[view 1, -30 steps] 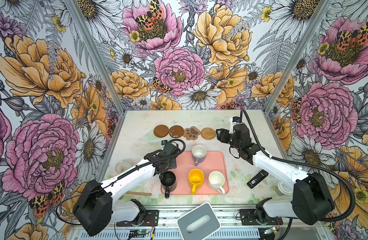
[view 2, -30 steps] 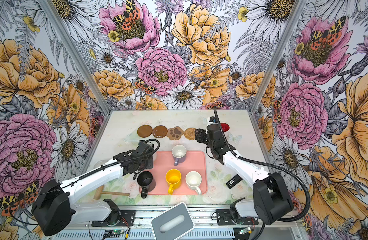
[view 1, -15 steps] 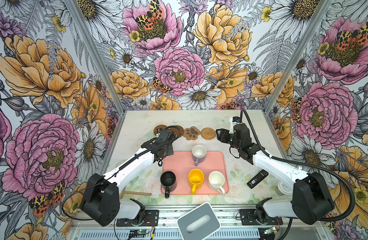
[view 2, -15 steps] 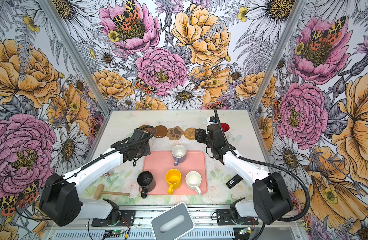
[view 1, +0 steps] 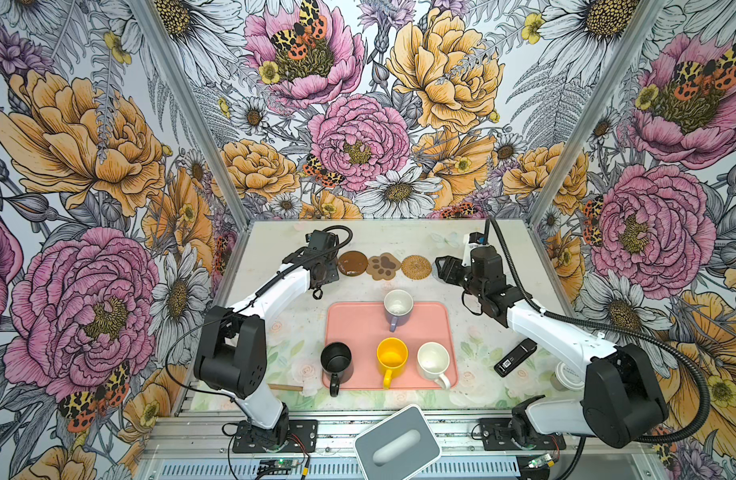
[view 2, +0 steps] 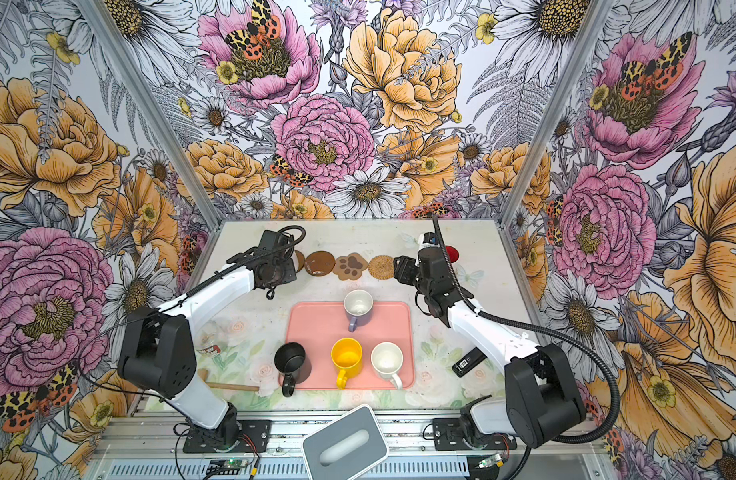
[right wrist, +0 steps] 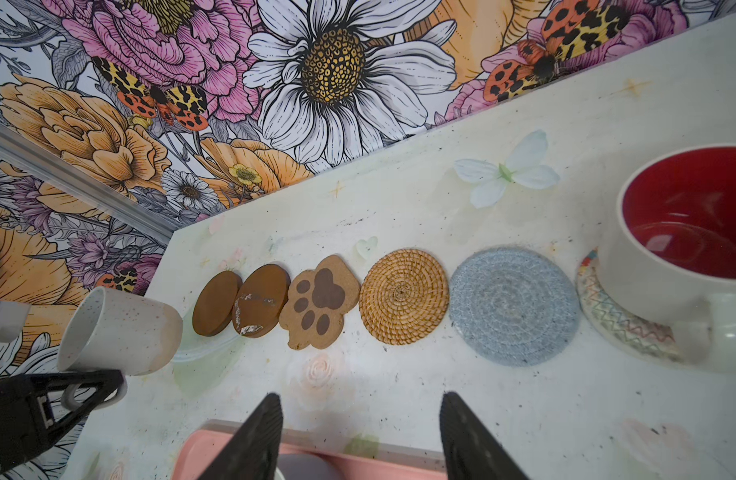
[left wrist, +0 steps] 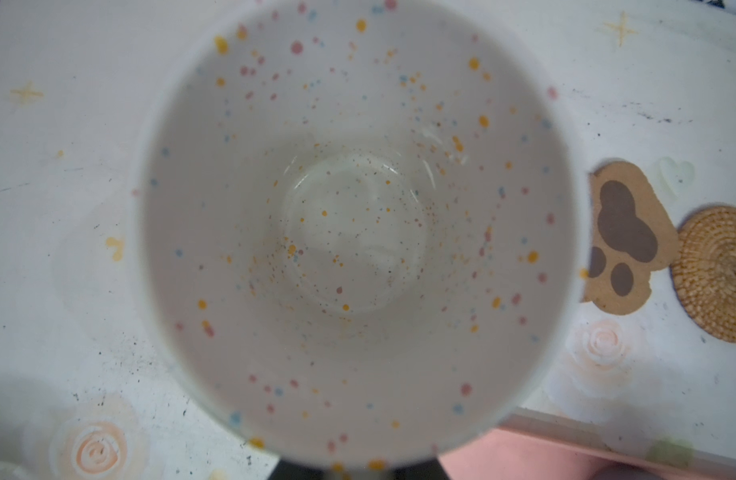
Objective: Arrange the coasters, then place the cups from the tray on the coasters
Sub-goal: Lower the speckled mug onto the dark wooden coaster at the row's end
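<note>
The white speckled cup is held by its handle point(right wrist: 120, 392) in my left gripper and the row's end brown coaster point(right wrist: 216, 303) is empty, so I keep carrying the cup until it rests there.
My left gripper point(view 1: 320, 270) is shut on the handle of a white speckled cup point(right wrist: 121, 332), at the left end of the coaster row. Whether the cup touches anything below it, I cannot tell. The row runs two brown discs point(right wrist: 216, 303) point(right wrist: 260, 301), paw print point(right wrist: 318, 305), rattan point(right wrist: 403, 296), grey-blue point(right wrist: 514, 305), then a cream coaster point(right wrist: 620, 328) bearing the red-inside cup point(right wrist: 682, 249). My right gripper point(right wrist: 360, 415) is open and empty between the row and the tray point(view 1: 358, 320). Lavender point(view 1: 398, 307), black point(view 1: 336, 357), yellow point(view 1: 392, 355) and cream-white point(view 1: 433, 359) cups stand on the tray.
A black device point(view 1: 515, 357) and a white-lidded jar point(view 1: 566, 374) lie right of the tray. A wooden hammer point(view 2: 233, 386) and a glass jar point(view 2: 208, 336) are to its left. A grey box point(view 1: 397, 442) sits at the front edge.
My left arm has carried the speckled cup from beside the tray's left edge back to the left end of the coaster row. The right arm has moved slightly to the right.
</note>
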Robot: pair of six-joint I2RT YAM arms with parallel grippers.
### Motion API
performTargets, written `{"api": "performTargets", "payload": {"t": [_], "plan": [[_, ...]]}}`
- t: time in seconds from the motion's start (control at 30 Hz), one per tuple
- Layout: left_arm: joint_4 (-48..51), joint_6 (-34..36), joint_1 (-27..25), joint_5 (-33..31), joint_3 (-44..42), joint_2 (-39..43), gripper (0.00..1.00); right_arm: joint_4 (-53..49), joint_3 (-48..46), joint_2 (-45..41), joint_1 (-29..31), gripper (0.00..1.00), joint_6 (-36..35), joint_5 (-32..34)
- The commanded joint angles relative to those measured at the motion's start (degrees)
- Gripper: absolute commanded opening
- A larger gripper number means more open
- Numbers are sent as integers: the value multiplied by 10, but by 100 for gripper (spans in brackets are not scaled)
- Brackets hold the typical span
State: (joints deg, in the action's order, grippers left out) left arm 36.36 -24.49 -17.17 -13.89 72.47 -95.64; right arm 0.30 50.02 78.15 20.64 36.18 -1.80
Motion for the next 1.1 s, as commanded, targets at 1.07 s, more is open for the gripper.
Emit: {"api": "performTargets", "payload": {"t": [1.07], "plan": [[-64, 42, 66, 62, 157, -167, 0, -8, 24, 36, -11, 62, -8, -13]]}}
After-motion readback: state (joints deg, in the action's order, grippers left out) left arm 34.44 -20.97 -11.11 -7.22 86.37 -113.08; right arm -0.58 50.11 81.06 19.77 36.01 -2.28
